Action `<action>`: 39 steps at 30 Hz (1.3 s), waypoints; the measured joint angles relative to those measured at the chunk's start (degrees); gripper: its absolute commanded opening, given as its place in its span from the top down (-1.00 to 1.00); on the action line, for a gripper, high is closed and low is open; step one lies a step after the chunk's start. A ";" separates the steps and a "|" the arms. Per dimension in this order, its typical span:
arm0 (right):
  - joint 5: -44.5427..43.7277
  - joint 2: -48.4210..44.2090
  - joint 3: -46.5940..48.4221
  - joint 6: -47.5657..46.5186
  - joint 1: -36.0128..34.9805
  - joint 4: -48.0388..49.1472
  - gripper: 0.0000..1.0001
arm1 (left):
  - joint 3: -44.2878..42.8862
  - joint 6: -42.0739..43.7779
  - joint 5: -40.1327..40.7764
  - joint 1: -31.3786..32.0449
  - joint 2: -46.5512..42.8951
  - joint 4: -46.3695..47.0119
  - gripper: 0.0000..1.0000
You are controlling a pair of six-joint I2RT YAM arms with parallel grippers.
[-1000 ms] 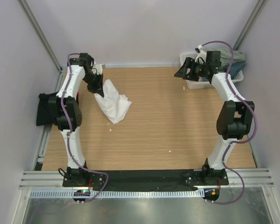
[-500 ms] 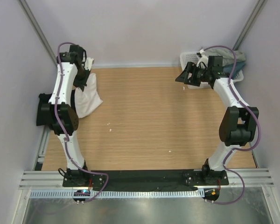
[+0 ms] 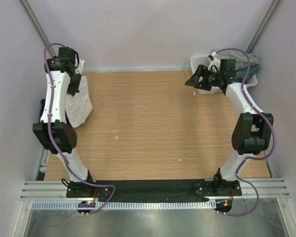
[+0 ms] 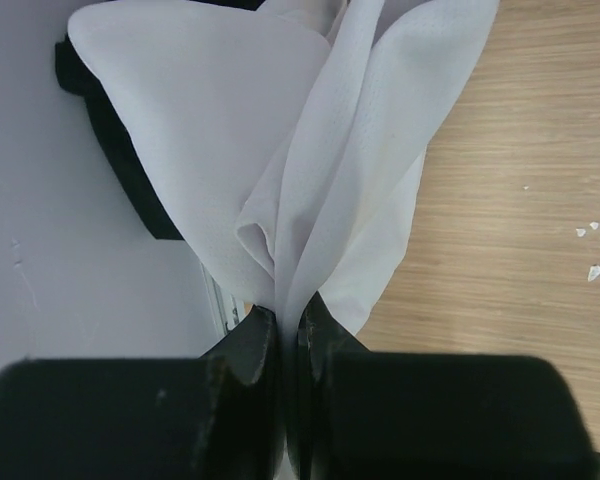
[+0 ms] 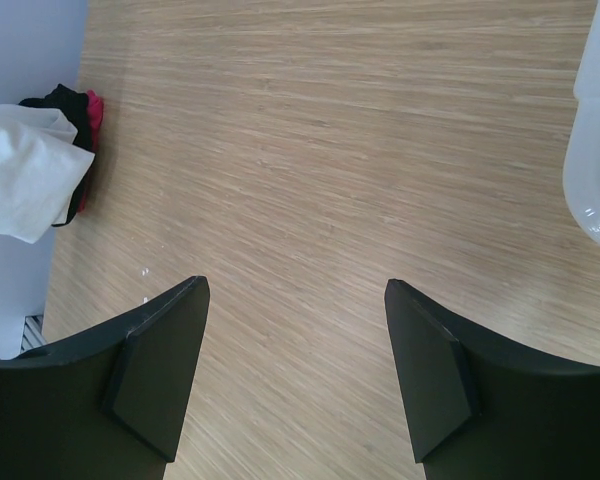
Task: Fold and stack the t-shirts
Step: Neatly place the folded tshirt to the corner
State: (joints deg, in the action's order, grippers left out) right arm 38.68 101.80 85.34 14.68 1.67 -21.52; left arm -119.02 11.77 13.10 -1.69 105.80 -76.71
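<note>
I should go on pulling the white t-shirt [image 3: 81,106] toward the wall [image 3: 33,93] with my left gripper until it lies over the black t-shirt, because it hangs past that t-shirt's edge.
My left gripper [image 3: 76,88] is shut on the white t-shirt [image 3: 79,104], which hangs bunched from it at the table's far left edge. In the left wrist view the jaws [image 4: 288,328] pinch the white t-shirt's [image 4: 310,150] folds, above a black t-shirt [image 4: 120,170] lying by the wall. That black t-shirt [image 3: 42,106] barely shows behind the left arm. My right gripper [image 3: 191,81] is open and empty, above the table beside the basket; its wrist view [image 5: 295,370] shows bare wood between the fingers. Grey-green and teal t-shirts [image 3: 247,61] lie in the basket.
The white lattice basket [image 3: 205,89] stands at the back right corner; its rim [image 5: 595,130] shows in the right wrist view. Walls close in on the left, back and right. Small white crumbs [image 3: 116,132] lie on the wooden table [image 3: 158,128]. A red bit [image 5: 95,108] shows by the black cloth.
My left arm has swung left, carrying the white t-shirt from the back-left of the table to its left edge over the black one. The right arm has barely moved.
</note>
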 measured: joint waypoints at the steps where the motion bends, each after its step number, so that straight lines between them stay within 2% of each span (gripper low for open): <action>1: 0.07 0.00 0.00 0.17 0.00 0.17 -0.54 | 0.63 -0.35 0.07 -0.76 -0.22 0.02 1.00; 7: 0.46 0.02 0.00 1.16 0.00 1.11 -0.55 | 2.54 -0.98 0.33 -6.25 -0.22 1.16 1.00; 16: 0.46 0.13 0.00 1.99 0.00 1.84 -0.55 | 5.25 -2.03 1.20 -9.64 0.31 5.92 1.00; 25: 0.39 0.13 -1.29 1.99 0.00 2.47 -0.56 | 5.25 -2.54 3.06 -18.01 8.59 10.88 1.00; 35: 0.15 0.09 -2.86 1.97 0.00 2.62 -0.56 | 8.70 0.61 7.74 -18.29 10.64 17.51 1.00; 39: -0.09 -0.26 -2.86 1.95 0.00 2.62 -0.57 | 12.63 2.14 10.23 -18.32 11.17 20.83 1.00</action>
State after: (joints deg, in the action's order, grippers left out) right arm 38.59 101.54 82.48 16.62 1.67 -18.90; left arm -106.39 13.91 23.33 -20.01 116.97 -55.88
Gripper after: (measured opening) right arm 0.781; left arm 0.044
